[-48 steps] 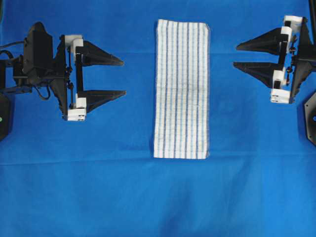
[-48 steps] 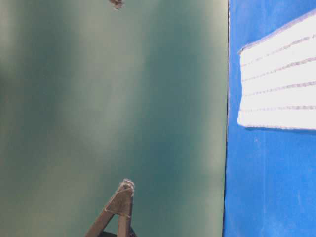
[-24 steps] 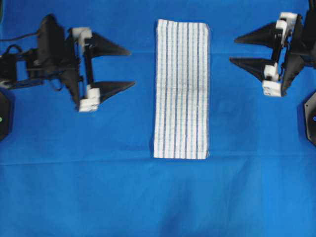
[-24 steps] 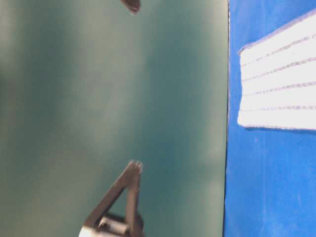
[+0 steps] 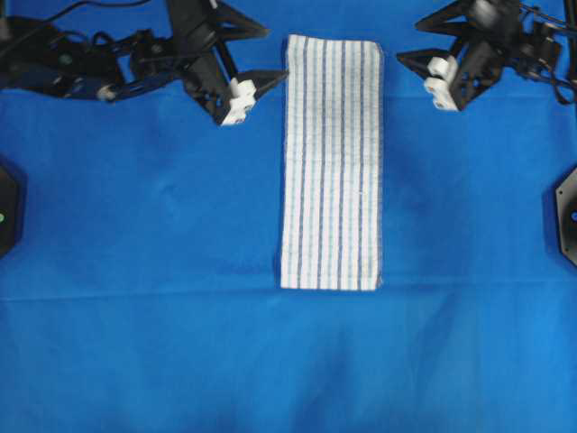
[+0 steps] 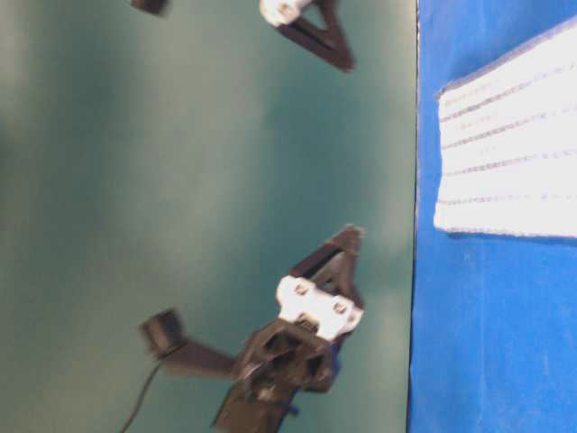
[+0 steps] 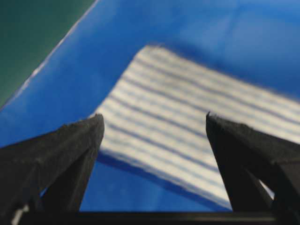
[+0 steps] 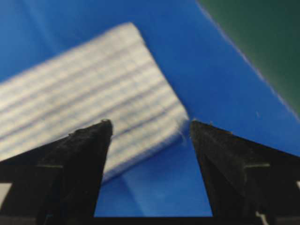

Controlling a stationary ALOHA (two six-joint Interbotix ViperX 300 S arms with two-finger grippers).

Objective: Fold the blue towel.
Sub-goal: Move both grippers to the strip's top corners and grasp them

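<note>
I expect the blue towel to fold its far end (image 5: 334, 47) back over its near half when I carry its corners, because it lies as a thin, limp layer (image 5: 332, 180).
The blue towel (image 5: 332, 162) is a white cloth with thin blue stripes, lying flat as a long strip on the blue sheet (image 5: 135, 271). My left gripper (image 5: 275, 52) hangs open just left of the towel's far left corner, touching nothing. My right gripper (image 5: 407, 40) is open as well, a little right of the far right corner. In the left wrist view the towel (image 7: 187, 122) shows between and beyond the left gripper's (image 7: 153, 119) fingers. The right wrist view has the towel's corner (image 8: 93, 98) just ahead of the right gripper (image 8: 150, 123). The towel's end (image 6: 509, 153) shows in the table-level view.
The blue sheet covers the whole table. Its far edge runs close behind both grippers, with a dark green backdrop (image 7: 28, 37) (image 8: 262, 42) beyond. Black fixtures sit at the left (image 5: 9, 207) and right (image 5: 566, 212) table edges.
Both arms have swung from the table's sides up toward the towel's far corners, turning inward. Both sets of jaws have stayed open. The towel has not moved.
</note>
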